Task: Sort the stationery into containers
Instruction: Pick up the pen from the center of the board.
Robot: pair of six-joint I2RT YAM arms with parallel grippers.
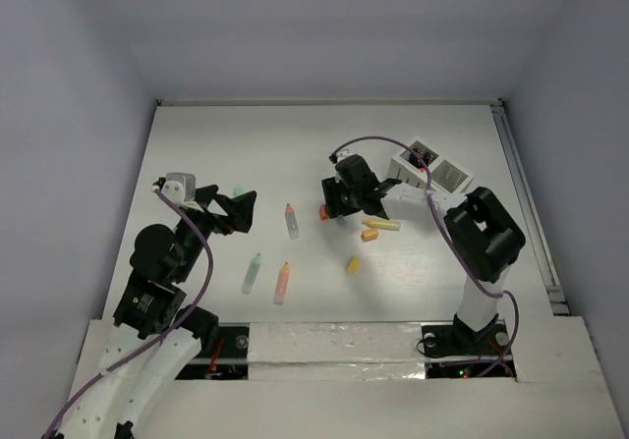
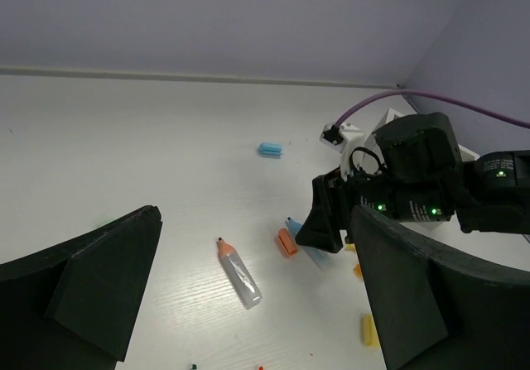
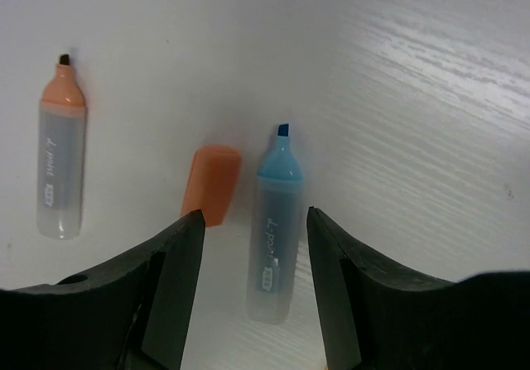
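Observation:
The light blue marker point(image 3: 276, 229) is lying uncapped, a long way from the light blue cap point(image 2: 271, 149). My right gripper should hand the marker to my left gripper and then get that cap.
My right gripper point(image 1: 343, 201) is open and low over the table, its jaws either side of an uncapped light blue marker point(image 3: 275, 229) without touching it. An orange cap point(image 3: 212, 184) lies just left of that marker. A clear marker with an orange tip point(image 3: 61, 155) lies further left; it also shows in the top view point(image 1: 291, 221). My left gripper point(image 1: 232, 211) is open and empty, above the table to the left of the markers. The white divided box point(image 1: 432, 167) stands at the back right, behind the right arm.
A mint marker point(image 1: 253, 273) and an orange marker point(image 1: 282, 282) lie near the front. A yellow marker point(image 1: 381, 225), an orange cap point(image 1: 370, 235) and a yellow cap point(image 1: 353, 264) lie right of centre. A light blue cap point(image 2: 269, 149) lies further back.

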